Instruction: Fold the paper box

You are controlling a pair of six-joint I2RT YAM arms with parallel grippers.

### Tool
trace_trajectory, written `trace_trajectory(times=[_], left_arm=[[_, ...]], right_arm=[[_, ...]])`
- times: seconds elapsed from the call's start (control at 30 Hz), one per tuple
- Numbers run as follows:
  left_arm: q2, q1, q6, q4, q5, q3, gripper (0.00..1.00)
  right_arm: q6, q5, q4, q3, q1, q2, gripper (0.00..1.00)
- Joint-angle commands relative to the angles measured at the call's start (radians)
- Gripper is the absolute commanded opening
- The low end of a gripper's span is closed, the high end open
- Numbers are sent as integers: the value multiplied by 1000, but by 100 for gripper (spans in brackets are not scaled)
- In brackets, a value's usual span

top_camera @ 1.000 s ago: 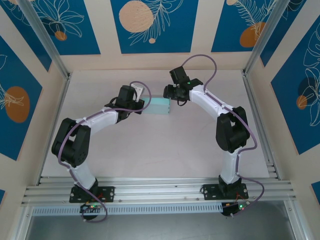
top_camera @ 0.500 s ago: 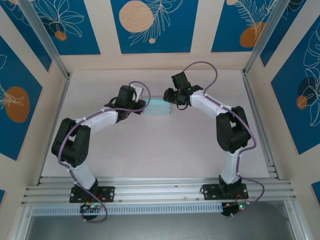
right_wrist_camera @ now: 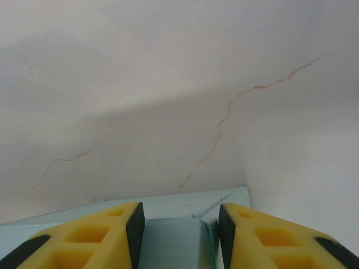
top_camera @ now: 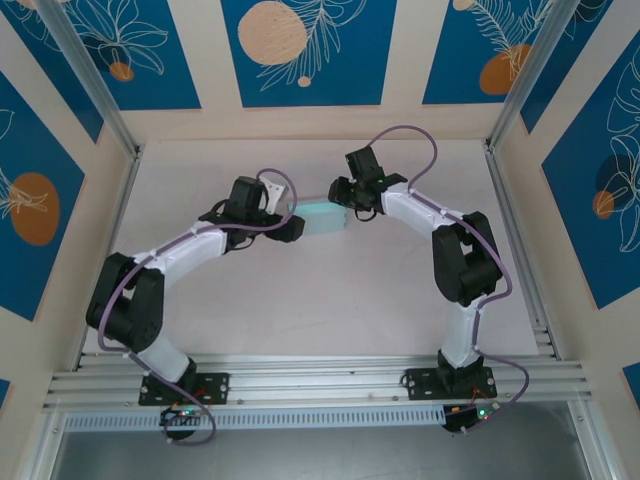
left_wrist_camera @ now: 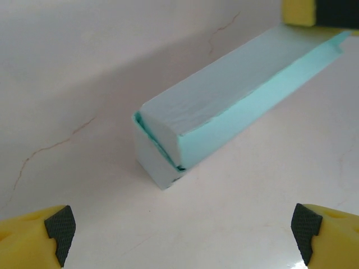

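Observation:
The paper box's near end flap (left_wrist_camera: 156, 143) is slightly open, so next my left gripper moves over that end (left_wrist_camera: 162, 126) and pinches it while my right gripper holds the box's far end.
The paper box (top_camera: 322, 216) is a pale light-blue long closed box lying on the white table at the back middle. In the left wrist view the paper box (left_wrist_camera: 224, 106) runs away to the upper right, its near end flap slightly ajar. My left gripper (top_camera: 292, 226) sits just off that near end, open wide (left_wrist_camera: 182, 232), with nothing between its fingers. My right gripper (top_camera: 347, 200) is at the box's far end. Its yellow fingers (right_wrist_camera: 101, 238) straddle that end of the paper box (right_wrist_camera: 168, 241), shut on it.
The white tabletop (top_camera: 320, 300) is walled by blue-and-cream panels on three sides. Aluminium posts (top_camera: 90, 80) stand at the back corners, and a rail (top_camera: 320, 385) runs along the near edge, where both arm bases are bolted.
My left gripper has opened fully and drawn back from the box's left end, the arm stretching out lower. My right gripper has narrowed onto the box's right end.

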Motion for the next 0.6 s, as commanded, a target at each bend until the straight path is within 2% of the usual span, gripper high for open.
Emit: trace_trajectory(times=[0.0, 0.17, 0.33, 0.5, 0.57], left_arm=[[-61, -5, -49, 1, 29, -2, 100], [-65, 10, -136, 24, -74, 47, 100], [12, 19, -189, 74, -108, 99, 99], [105, 22, -237, 117, -103, 112, 90], [141, 23, -255, 129, -100, 109, 83]], right_arm=[[8, -10, -63, -70, 16, 26, 41], [3, -6, 0, -122, 18, 9, 41], [-2, 6, 24, -143, 20, 4, 41], [-9, 9, 27, -149, 22, 2, 41], [-10, 9, 26, -148, 23, 0, 41]])
